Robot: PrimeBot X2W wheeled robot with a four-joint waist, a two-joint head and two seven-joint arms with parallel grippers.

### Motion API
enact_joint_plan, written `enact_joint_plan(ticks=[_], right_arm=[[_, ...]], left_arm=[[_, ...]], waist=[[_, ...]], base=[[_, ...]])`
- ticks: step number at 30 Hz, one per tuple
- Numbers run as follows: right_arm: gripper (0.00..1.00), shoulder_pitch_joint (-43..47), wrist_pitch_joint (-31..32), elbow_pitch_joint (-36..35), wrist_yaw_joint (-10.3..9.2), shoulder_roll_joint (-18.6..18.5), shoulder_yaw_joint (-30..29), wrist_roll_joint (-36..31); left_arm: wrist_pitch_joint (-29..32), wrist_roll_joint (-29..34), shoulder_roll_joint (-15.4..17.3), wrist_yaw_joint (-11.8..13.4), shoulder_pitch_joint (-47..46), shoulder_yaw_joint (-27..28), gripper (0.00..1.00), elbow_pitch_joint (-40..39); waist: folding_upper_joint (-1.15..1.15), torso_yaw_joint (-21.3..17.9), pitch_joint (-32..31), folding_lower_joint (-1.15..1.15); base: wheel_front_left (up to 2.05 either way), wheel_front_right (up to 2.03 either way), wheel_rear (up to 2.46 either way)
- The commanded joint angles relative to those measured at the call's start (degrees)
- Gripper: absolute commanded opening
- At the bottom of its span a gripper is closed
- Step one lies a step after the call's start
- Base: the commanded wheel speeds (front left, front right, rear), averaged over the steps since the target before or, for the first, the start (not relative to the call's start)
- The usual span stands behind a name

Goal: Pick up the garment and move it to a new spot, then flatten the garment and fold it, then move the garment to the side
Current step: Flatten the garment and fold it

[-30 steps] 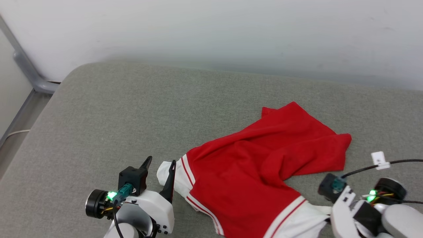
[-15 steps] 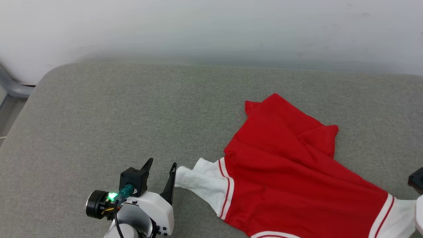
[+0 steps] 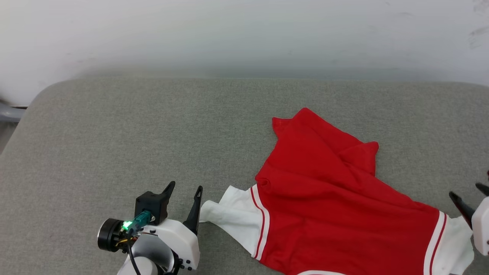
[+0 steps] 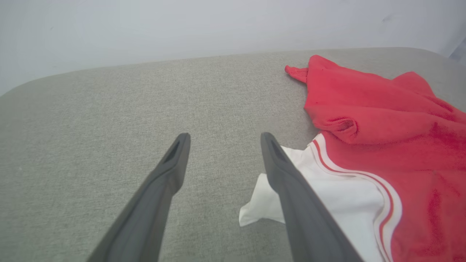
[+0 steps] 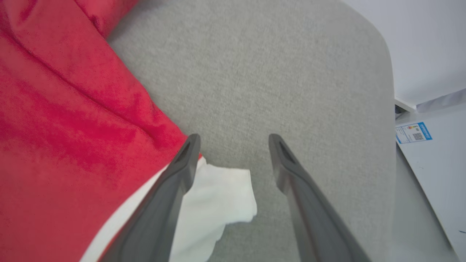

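The red cloth next to the white sleeve is bunched up by a rolled tuck [image 3: 264, 183], so the garment's shoulder [image 3: 272, 174] will open out when the robot pulls the sleeve's tip.
The garment [image 3: 336, 206] is a red shirt with white, red-striped sleeves, lying spread and wrinkled on the grey cushion [image 3: 133, 126]. My left gripper [image 3: 185, 186] stands open just left of its near white sleeve [image 3: 233, 214]. In the left wrist view the left gripper [image 4: 224, 136] holds nothing, and that sleeve [image 4: 327, 189] lies beside and under its right finger. My right gripper [image 3: 467, 190] is open at the right edge, by the other sleeve. In the right wrist view the right gripper [image 5: 235, 137] hangs over that sleeve's tip [image 5: 222, 196], jaws wide apart; the red body [image 5: 65, 127] lies to its left.
A white wall [image 3: 244, 34] runs behind the cushion. The cushion's rounded corner and a grey pipe [image 3: 5, 112] sit at the far left. In the right wrist view the cushion's edge drops off on the right, with a labelled white panel [image 5: 413, 133] beyond.
The right gripper pulled its sleeve to the right, stretching the shirt out, then opened and let it go. The head view has shifted. The left gripper has stayed open beside the other sleeve.
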Motion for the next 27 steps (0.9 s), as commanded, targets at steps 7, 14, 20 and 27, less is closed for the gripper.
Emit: enact_joint_plan(ticks=[7,14,20,27], right_arm=[[1.0,4.7,-13.5,-5.2,-0.08,6.4,-13.4,0.3],[1.0,13.2,-17.2,-17.2,-0.07,16.8,-28.0,-4.5],[1.0,19.0,-12.6,-31.1,-0.07,26.5,-35.9,-9.5],[1.0,20.4,-8.8,-38.5,-0.07,30.8,-36.6,-11.9]], left_arm=[[-1.0,-2.0,-0.1,-0.9,1.4,0.4,1.0,-0.7],[4.9,-3.4,1.6,-3.5,2.4,-1.9,1.0,-2.1],[20.1,-4.1,5.7,-4.6,0.4,-3.6,1.0,-6.9],[31.9,-2.9,9.1,-2.3,-2.0,-3.8,1.0,-8.6]], waist=[[0.0,-2.4,-2.0,0.0],[0.0,-4.4,-1.7,0.0],[0.0,-6.3,1.1,0.0],[0.0,-8.8,3.9,0.0]], base=[[0.0,0.0,0.0],[0.0,0.0,0.0],[0.0,0.0,0.0],[0.0,0.0,0.0]])
